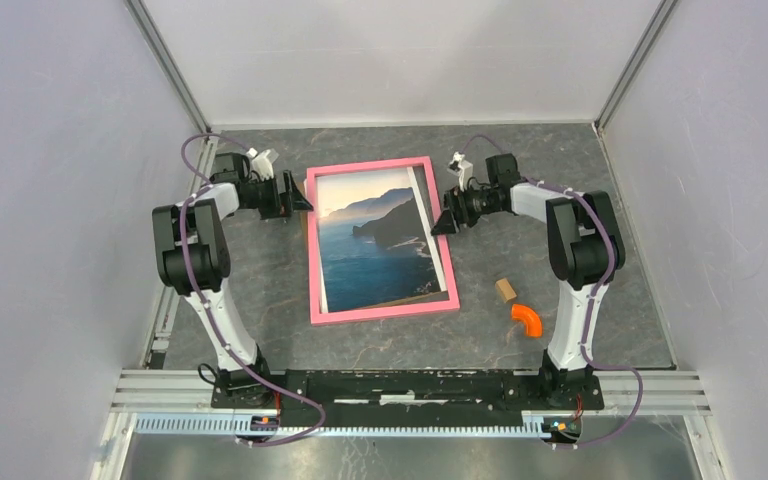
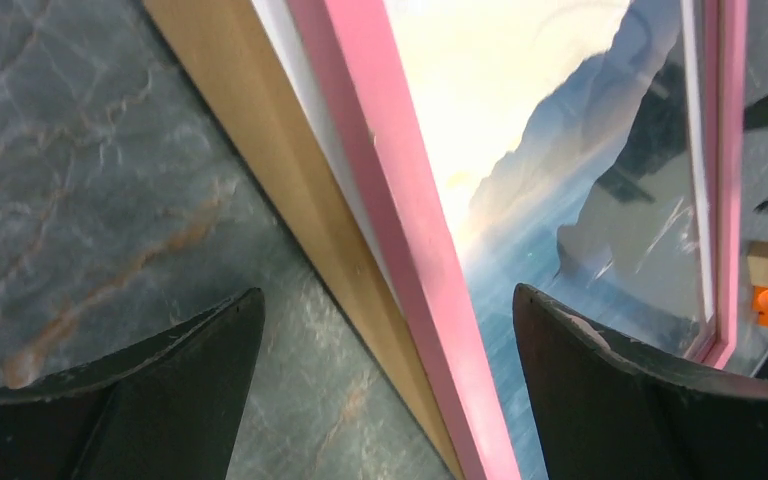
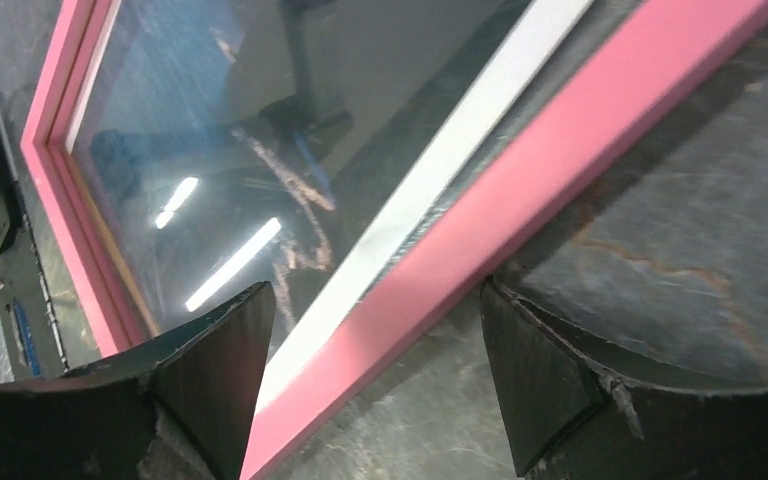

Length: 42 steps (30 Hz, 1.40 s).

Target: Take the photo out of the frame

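I should straighten the frame with my left gripper and push its rim [image 1: 313,242] toward my right gripper, because the frame lies crooked and covers all but a tan piece of board.
The frame [image 1: 385,311], pink-rimmed, lies flat in the middle of the table with the photo [image 1: 370,250] of sea and cliffs showing inside it, slightly skewed. My left gripper [image 1: 300,205] is open at the frame's upper left edge. In the left wrist view its jaws [image 2: 388,290] straddle the pink rim [image 2: 400,220] and a tan strip beside it, touching neither, with the photo [image 2: 560,220] beyond. My right gripper [image 1: 440,222] is open at the upper right edge. In the right wrist view it [image 3: 375,287] straddles the rim [image 3: 560,130], with glare over the photo [image 3: 260,130].
A small wooden block [image 1: 505,289] and an orange curved piece [image 1: 527,318] lie on the table right of the frame's lower corner. Grey walls close in the sides and back. A metal rail [image 1: 410,385] carrying the arm bases runs along the near edge.
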Each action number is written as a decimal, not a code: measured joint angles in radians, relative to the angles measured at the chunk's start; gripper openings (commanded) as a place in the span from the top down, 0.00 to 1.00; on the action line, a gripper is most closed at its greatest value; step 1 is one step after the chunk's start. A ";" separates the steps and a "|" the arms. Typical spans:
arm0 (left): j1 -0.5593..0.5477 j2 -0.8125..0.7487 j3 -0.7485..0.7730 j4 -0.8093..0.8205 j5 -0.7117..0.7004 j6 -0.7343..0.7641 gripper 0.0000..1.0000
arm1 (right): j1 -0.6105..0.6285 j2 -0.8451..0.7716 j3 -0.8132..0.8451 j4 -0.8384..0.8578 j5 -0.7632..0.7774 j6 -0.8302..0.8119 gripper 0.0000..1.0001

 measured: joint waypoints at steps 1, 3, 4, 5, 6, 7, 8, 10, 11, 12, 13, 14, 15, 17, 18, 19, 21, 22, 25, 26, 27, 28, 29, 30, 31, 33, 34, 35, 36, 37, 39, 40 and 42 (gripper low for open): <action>-0.002 0.013 0.018 0.009 0.001 -0.010 0.00 | 0.006 -0.006 -0.017 0.012 -0.009 0.002 0.21; -0.008 0.036 0.042 0.018 0.014 -0.020 0.02 | 0.019 -0.021 -0.050 0.033 -0.017 0.002 0.23; -0.014 0.046 0.054 0.018 0.018 -0.021 0.03 | 0.026 -0.028 -0.068 0.048 -0.021 0.002 0.24; -0.021 0.054 0.067 0.014 0.020 -0.022 0.05 | 0.032 -0.035 -0.084 0.055 -0.029 0.003 0.26; -0.032 0.064 0.082 0.011 0.019 -0.022 0.06 | 0.039 -0.043 -0.104 0.064 -0.038 0.003 0.27; -0.042 0.071 0.095 0.010 0.014 -0.021 0.08 | 0.048 -0.053 -0.126 0.074 -0.047 0.006 0.27; -0.053 0.079 0.107 0.009 0.009 -0.021 0.08 | 0.056 -0.063 -0.145 0.078 -0.056 0.009 0.27; -0.066 0.085 0.121 0.004 -0.002 -0.022 0.08 | 0.069 -0.082 -0.183 0.084 -0.076 0.020 0.27; -0.069 0.085 0.124 -0.002 -0.008 -0.022 0.07 | 0.076 -0.095 -0.206 0.086 -0.087 0.024 0.26; -0.072 0.085 0.126 -0.006 -0.013 -0.021 0.05 | 0.081 -0.104 -0.220 0.085 -0.093 0.027 0.26; -0.073 0.085 0.126 -0.010 -0.017 -0.020 0.03 | 0.085 -0.113 -0.231 0.084 -0.094 0.030 0.25; -0.074 0.084 0.126 -0.016 -0.020 -0.019 0.02 | 0.089 -0.121 -0.240 0.084 -0.092 0.034 0.25; -0.075 0.080 0.126 -0.021 -0.026 -0.019 0.01 | 0.089 -0.126 -0.245 0.084 -0.088 0.040 0.25; -0.077 0.054 0.105 -0.031 -0.059 -0.019 0.00 | 0.084 -0.137 -0.257 0.087 -0.081 0.053 0.24; -0.077 0.036 0.089 -0.042 -0.070 -0.019 0.00 | 0.079 -0.142 -0.264 0.088 -0.080 0.061 0.23; -0.077 0.007 0.063 -0.047 -0.095 -0.019 0.00 | 0.072 -0.146 -0.268 0.087 -0.080 0.067 0.23; -0.077 -0.056 0.008 -0.063 -0.140 -0.019 0.01 | 0.053 -0.153 -0.275 0.085 -0.078 0.079 0.23; -0.076 -0.094 -0.019 -0.074 -0.158 -0.019 0.01 | 0.043 -0.153 -0.278 0.085 -0.079 0.082 0.23; -0.076 -0.195 -0.086 -0.094 -0.194 -0.019 0.07 | 0.023 -0.157 -0.286 0.088 -0.086 0.084 0.23; -0.076 -0.217 -0.102 -0.097 -0.198 -0.019 0.08 | 0.021 -0.158 -0.290 0.089 -0.090 0.084 0.23; -0.076 -0.234 -0.117 -0.100 -0.204 -0.019 0.09 | 0.019 -0.158 -0.292 0.092 -0.093 0.084 0.23; -0.076 -0.246 -0.134 -0.101 -0.211 -0.019 0.10 | 0.018 -0.158 -0.293 0.092 -0.096 0.082 0.22; -0.076 -0.253 -0.150 -0.102 -0.218 -0.019 0.10 | 0.018 -0.158 -0.294 0.093 -0.098 0.080 0.22; -0.076 -0.253 -0.165 -0.103 -0.223 -0.019 0.11 | 0.017 -0.158 -0.294 0.093 -0.101 0.079 0.21; -0.076 -0.253 -0.181 -0.103 -0.233 -0.019 0.12 | 0.016 -0.158 -0.294 0.092 -0.104 0.077 0.21; -0.077 -0.253 -0.211 -0.109 -0.248 -0.019 0.17 | 0.016 -0.158 -0.294 0.091 -0.111 0.072 0.22; -0.077 -0.253 -0.221 -0.111 -0.256 -0.019 0.20 | 0.016 -0.158 -0.295 0.091 -0.114 0.068 0.23; -0.079 -0.252 -0.228 -0.111 -0.265 -0.019 0.20 | 0.016 -0.158 -0.297 0.090 -0.117 0.064 0.24; -0.082 -0.252 -0.232 -0.113 -0.272 -0.020 0.23 | 0.016 -0.158 -0.299 0.089 -0.121 0.061 0.24; -0.084 -0.252 -0.235 -0.112 -0.279 -0.021 0.26 | 0.016 -0.157 -0.300 0.087 -0.124 0.058 0.25; -0.097 -0.248 -0.236 -0.111 -0.299 -0.024 0.33 | 0.016 -0.155 -0.301 0.080 -0.130 0.054 0.27; -0.103 -0.246 -0.236 -0.110 -0.304 -0.025 0.37 | 0.016 -0.154 -0.301 0.079 -0.131 0.053 0.28; -0.123 -0.243 -0.236 -0.109 -0.323 -0.031 0.51 | 0.018 -0.152 -0.301 0.076 -0.131 0.054 0.30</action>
